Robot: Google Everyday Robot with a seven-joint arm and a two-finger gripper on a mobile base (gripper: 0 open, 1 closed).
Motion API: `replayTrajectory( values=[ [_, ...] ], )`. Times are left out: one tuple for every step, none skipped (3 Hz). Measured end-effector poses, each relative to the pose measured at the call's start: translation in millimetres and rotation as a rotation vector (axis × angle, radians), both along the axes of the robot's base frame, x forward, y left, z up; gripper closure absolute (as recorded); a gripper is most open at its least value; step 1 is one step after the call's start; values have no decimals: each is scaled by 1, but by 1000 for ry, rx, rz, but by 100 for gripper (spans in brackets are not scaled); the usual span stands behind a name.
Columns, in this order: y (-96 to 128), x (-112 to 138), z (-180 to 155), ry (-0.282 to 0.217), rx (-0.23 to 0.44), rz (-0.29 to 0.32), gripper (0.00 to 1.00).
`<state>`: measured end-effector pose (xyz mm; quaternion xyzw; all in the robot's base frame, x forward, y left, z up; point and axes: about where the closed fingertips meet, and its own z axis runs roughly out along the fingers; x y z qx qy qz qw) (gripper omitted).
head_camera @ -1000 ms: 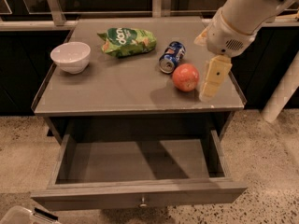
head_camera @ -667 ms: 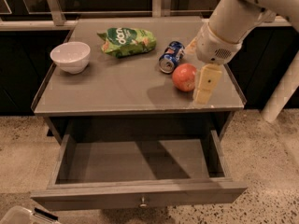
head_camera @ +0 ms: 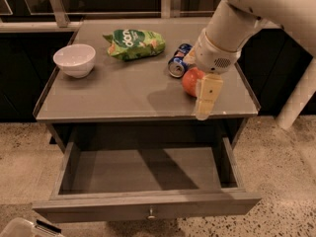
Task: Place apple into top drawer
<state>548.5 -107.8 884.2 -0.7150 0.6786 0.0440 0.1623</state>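
Note:
My gripper's fingers are hanging in front of the apple, near the table's front edge [head_camera: 203, 119], so next I lift them outward and lower them around the apple [head_camera: 189, 82].
The apple [head_camera: 189, 81], round and red-orange, rests on the grey table top near its right front corner, just in front of the blue soda can [head_camera: 177, 63]. My gripper [head_camera: 205, 103] hangs down over the apple's right side, covers part of it, and reaches to the table's front edge. The top drawer [head_camera: 148, 206] is pulled wide open below the table, with a small metal knob [head_camera: 151, 213] at the centre of its front panel. Its inside holds nothing.
A white bowl [head_camera: 74, 59] stands at the table's left. A green snack bag [head_camera: 134, 44] lies at the back middle. The table [head_camera: 108, 95] has a low raised rim. A white post [head_camera: 298, 95] stands to the right on the speckled floor.
My arm has swung left and down, so the gripper has gone from the apple's right to partly in front of it. The apple, can and drawer have not moved.

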Motion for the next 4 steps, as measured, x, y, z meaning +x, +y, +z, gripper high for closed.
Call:
replayTrajectory(
  values=[
    [-18, 24, 1, 5, -4, -38, 0],
    [-47, 65, 1, 14, 7, -86, 0],
    [-55, 84, 24, -47, 31, -112, 0],
    [-54, 84, 24, -47, 31, -111, 0]
  ],
)
